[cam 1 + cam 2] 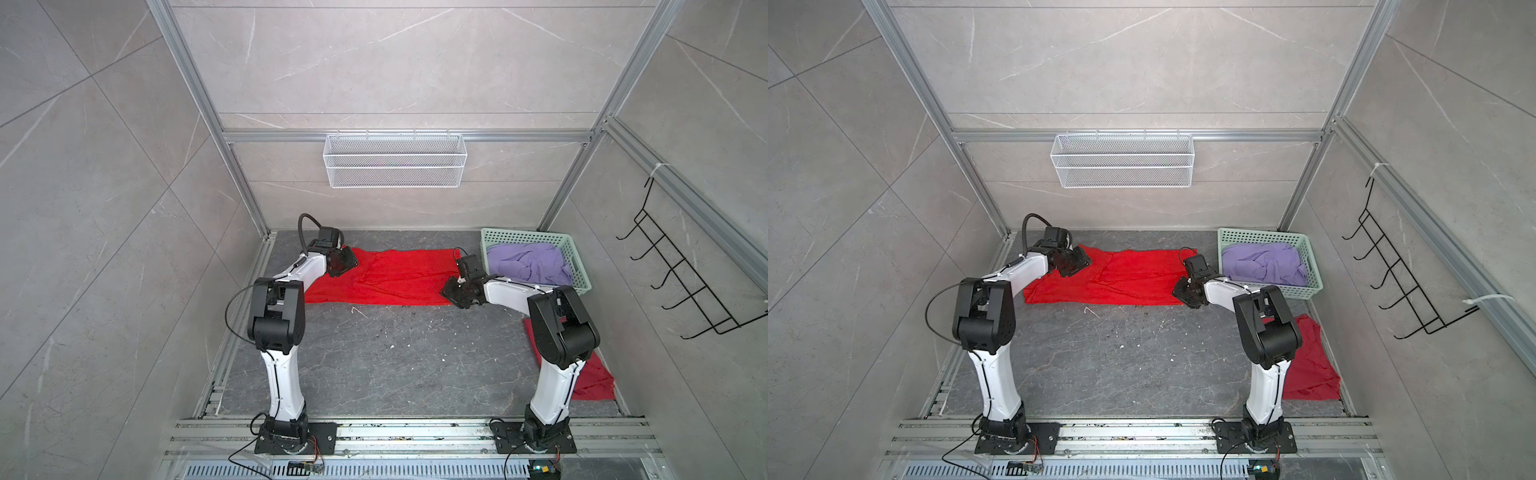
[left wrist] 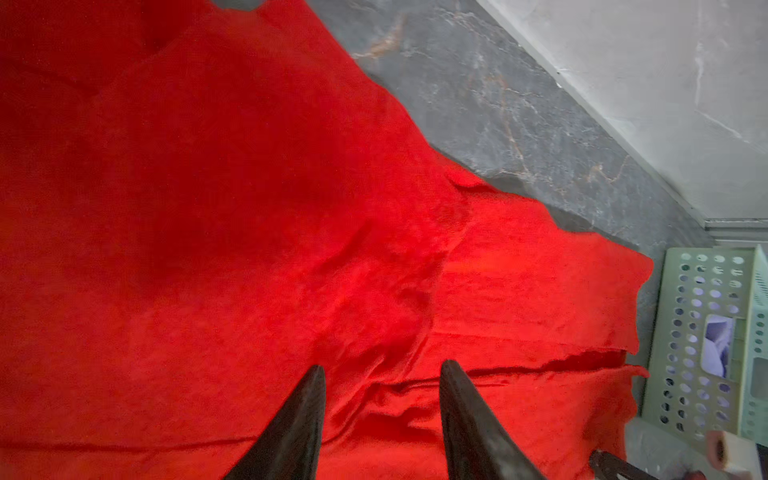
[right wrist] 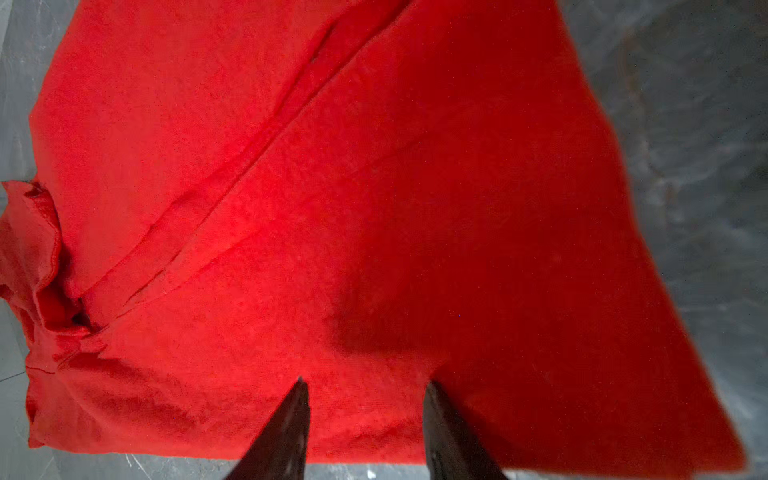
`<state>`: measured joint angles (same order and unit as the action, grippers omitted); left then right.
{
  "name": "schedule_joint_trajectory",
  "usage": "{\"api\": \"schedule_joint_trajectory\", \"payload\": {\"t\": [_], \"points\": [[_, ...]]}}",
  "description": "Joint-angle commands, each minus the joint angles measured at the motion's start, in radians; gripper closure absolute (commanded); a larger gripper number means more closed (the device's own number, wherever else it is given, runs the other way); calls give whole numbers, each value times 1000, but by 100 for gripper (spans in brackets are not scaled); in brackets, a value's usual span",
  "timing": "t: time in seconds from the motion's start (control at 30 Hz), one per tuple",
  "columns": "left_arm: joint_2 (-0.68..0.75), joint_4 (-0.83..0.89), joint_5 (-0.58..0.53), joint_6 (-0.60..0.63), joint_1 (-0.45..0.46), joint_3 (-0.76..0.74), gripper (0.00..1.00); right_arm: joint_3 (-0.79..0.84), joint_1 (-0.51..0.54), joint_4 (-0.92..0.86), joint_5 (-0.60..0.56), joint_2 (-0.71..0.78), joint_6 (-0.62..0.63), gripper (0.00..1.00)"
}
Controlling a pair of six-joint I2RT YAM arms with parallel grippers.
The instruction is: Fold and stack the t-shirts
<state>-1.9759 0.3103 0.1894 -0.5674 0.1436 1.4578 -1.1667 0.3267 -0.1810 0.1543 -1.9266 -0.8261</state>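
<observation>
The bright red t-shirt's strip [image 1: 1132, 276] is near the back wall, so the robot's left gripper should return to the strip's near corner [image 1: 1029, 299] and pull the strip forward.
A bright red t-shirt [image 1: 390, 278] lies as a long flat strip across the back of the dark table, seen in both top views [image 1: 1121, 278]. My left gripper [image 2: 384, 368] hovers over its left end [image 1: 343, 262], open, with only wrinkled cloth under the gap. At the shirt's right end my right gripper [image 3: 366, 383] also stands open [image 1: 455, 293], its fingertips above the cloth's near edge. A lavender t-shirt [image 1: 528, 262] lies bunched in the mint-green basket [image 1: 582, 274]. The darker red t-shirt [image 1: 1312, 361] lies at the front right, partly hidden behind the right arm.
A white wire basket [image 1: 395, 160] hangs on the back wall. A black hook rack [image 1: 681, 270] is fixed to the right wall. Aluminium posts [image 1: 245, 183] frame the cell, and the arm bases stand on a rail [image 1: 415, 436] at the front.
</observation>
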Motion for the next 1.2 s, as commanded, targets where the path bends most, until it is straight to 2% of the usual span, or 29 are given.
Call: {"api": "schedule_joint_trajectory", "payload": {"t": [0.0,0.2,0.43,0.57,0.8,1.0,1.17], "points": [[131,17,-89,24,-42,-91,52,38,-6,-62,-19,-11,-2,53],[181,-38,-43,-49,-164,-307,52,43,-6,-63,-30,-25,2,53],[101,-62,-60,-78,-219,-351,52,78,-8,-89,-73,-4,18,53],[85,-13,-90,-101,-266,-375,52,128,-15,-103,-108,36,15,52],[243,5,-63,-91,-320,-503,53,224,-21,-116,-122,107,17,52],[401,18,82,-66,-317,-469,53,256,-20,-112,-115,139,-2,53],[381,21,93,-79,-313,-420,53,282,-20,-92,-94,163,-18,53]]}}
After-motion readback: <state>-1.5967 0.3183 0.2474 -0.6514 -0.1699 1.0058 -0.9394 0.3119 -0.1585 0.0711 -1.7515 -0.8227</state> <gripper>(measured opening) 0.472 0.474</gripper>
